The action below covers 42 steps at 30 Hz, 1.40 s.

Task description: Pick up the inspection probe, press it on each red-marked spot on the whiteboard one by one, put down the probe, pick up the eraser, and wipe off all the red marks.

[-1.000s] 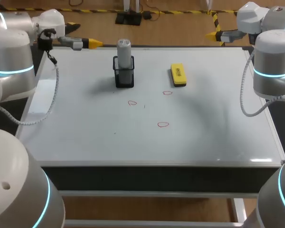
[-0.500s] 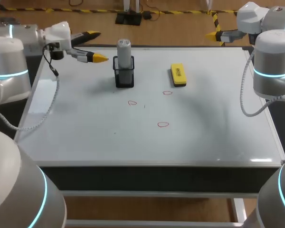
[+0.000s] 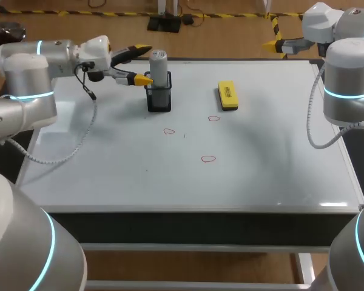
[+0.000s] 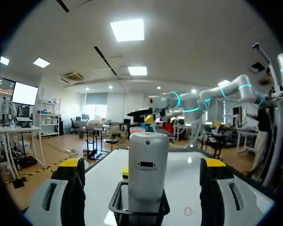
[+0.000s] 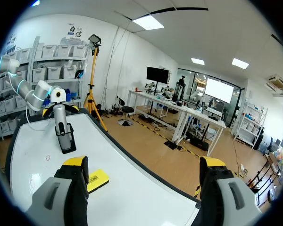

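Note:
I expect the probe (image 3: 159, 70) to slide up and leave the mesh holder standing empty when I lift, because a gap (image 4: 121, 199) shows inside the holder's rim.
The grey cylindrical probe (image 3: 158, 65) stands upright in a black mesh holder (image 3: 159, 100) at the back of the whiteboard (image 3: 109, 176). My left gripper (image 3: 143, 64) is open just left of the probe, its yellow tips level with the probe's upper part and not touching it. In the left wrist view the probe (image 4: 148, 172) stands straight ahead of the gap between the fingers (image 4: 70, 165). Three red marks (image 3: 169, 131) (image 3: 213, 119) (image 3: 208, 159) lie mid-board. The yellow eraser (image 3: 228, 96) lies right of the holder. My right gripper (image 3: 272, 43) hangs open beyond the back right edge, far from everything.
In the right wrist view the eraser (image 5: 97, 181) lies beside that gripper's finger (image 5: 73, 169), with the holder (image 5: 66, 141) and my left arm (image 5: 34, 93) further off. The board's raised rim (image 3: 200, 209) runs along the front.
My left arm has swung right from the board's back left corner to just beside the probe, gripper staying open. The right arm has not moved.

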Motion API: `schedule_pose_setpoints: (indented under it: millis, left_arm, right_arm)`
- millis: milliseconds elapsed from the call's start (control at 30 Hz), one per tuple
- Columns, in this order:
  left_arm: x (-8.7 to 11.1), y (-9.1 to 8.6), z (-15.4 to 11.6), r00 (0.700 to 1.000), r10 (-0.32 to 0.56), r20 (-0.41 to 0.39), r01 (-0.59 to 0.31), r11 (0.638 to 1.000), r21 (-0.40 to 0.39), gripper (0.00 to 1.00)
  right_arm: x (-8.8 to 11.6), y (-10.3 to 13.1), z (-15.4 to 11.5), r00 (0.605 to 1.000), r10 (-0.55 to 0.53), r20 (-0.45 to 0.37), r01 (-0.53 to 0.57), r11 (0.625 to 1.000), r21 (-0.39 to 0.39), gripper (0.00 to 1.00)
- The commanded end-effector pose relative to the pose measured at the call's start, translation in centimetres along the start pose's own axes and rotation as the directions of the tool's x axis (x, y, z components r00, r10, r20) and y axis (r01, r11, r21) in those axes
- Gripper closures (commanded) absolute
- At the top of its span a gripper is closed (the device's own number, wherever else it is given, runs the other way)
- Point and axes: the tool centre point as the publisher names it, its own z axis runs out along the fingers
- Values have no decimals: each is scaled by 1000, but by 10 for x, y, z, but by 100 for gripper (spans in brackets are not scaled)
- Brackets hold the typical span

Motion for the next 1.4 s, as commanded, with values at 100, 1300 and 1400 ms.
schedule_pose_setpoints:
  millis: [100, 1300, 1400]
  left_arm:
    - [6, -3, 21, 999, 9, 41, -8, 1000, -22, 0]
    - [1, 11, 44, 999, -35, 29, 36, 999, -29, 0]
    - [2, 12, 47, 999, -40, 29, 41, 999, -29, 0]
  right_arm:
    - [0, 0, 0, 1000, 0, -1, 0, 1000, -1, 0]
    - [0, 0, 0, 1000, 0, -1, 0, 1000, -1, 0]
    - [0, 0, 0, 1000, 0, -1, 0, 1000, -1, 0]
